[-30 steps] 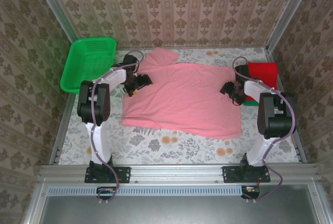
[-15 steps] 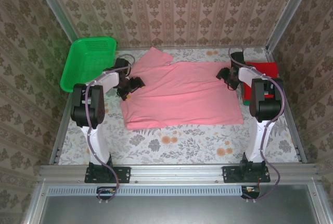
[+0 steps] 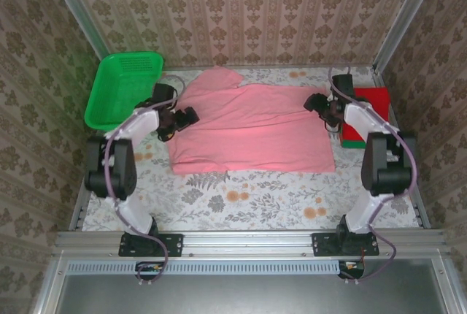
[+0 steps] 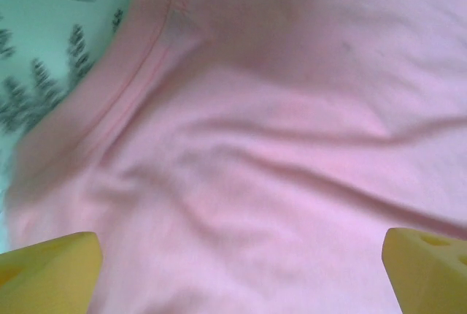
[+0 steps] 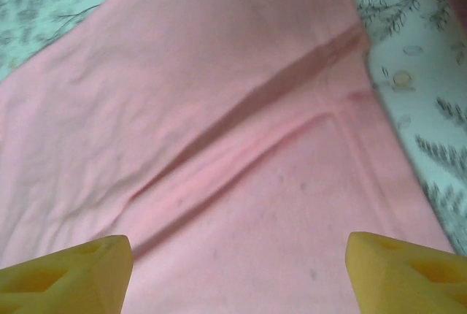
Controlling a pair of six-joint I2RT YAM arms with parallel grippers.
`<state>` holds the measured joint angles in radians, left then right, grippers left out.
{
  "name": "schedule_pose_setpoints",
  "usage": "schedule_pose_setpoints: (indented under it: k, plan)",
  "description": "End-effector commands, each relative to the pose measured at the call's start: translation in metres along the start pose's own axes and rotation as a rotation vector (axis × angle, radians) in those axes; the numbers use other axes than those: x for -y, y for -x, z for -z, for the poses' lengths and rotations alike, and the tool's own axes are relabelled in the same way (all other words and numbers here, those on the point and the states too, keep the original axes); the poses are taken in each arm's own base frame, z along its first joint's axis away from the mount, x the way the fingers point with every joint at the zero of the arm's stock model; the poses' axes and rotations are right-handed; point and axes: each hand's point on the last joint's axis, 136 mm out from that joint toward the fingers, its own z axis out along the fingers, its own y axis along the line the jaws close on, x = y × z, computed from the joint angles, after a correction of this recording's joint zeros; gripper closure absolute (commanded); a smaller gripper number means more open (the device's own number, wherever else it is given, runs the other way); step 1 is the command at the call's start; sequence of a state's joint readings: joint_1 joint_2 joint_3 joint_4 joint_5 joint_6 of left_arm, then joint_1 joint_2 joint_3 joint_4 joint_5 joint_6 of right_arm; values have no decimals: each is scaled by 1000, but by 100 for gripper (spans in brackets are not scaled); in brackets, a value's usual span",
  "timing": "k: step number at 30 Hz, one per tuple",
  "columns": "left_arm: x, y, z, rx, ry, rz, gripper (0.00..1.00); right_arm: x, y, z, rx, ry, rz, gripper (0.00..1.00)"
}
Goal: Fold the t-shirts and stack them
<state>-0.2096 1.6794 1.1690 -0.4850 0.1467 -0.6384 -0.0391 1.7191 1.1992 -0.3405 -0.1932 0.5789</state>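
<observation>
The cloth (image 3: 248, 125) lies loose on the table, so the whole t-shirt should slide along and its far sleeve should move with it when the robot pulls the light pink t-shirt's near edge (image 3: 252, 169) back toward its base.
A light pink t-shirt (image 3: 248, 128) lies spread flat across the middle of the floral table. My left gripper (image 3: 186, 117) hovers over its left edge. In the left wrist view the left gripper (image 4: 237, 277) is open, its yellow fingertips (image 4: 47, 274) wide apart over wrinkled pink cloth near a stitched hem (image 4: 157, 44). My right gripper (image 3: 317, 102) is over the shirt's right side; in the right wrist view the right gripper (image 5: 237, 277) is open above a creased fold (image 5: 248, 146), gripping nothing. A folded red t-shirt (image 3: 368, 98) rests on a green one (image 3: 354, 141) at the far right.
A green mesh basket (image 3: 124, 87) leans at the back left corner. The floral tablecloth (image 3: 241, 201) lies bare in front of the shirt. Metal frame rails (image 3: 80, 175) and papered walls close in the table on three sides.
The left gripper has moved out to the left and the right one toward the back of the table. The pink shirt's near edge has drawn back, so it lies shorter. The left jaws have spread wider.
</observation>
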Motion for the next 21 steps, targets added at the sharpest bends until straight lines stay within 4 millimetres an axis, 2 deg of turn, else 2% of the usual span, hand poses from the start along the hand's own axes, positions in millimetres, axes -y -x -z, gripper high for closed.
schedule_pose_setpoints:
  k: [1, 4, 7, 10, 16, 21]
  plan:
    - [-4, -6, 35, 101, -19, -160, 0, 1, -29, 18, -24, 59, 34, 21]
    - [-22, -34, 56, 88, -27, -214, 1, 14, -55, 33, -38, 56, 41, 21]
    - [-26, -62, 74, 65, -96, -286, 3, 33, -79, 49, -54, 5, 33, 21]
    - [-29, -90, 81, 50, -163, -316, 8, 55, -99, 63, -56, -50, -46, 23]
    - [-38, -127, 75, 47, -247, -312, 18, 77, -123, 62, -83, -75, -141, 24]
    - [-59, -140, 58, 8, -208, -236, 24, 74, -120, 57, -87, -64, -149, 24]
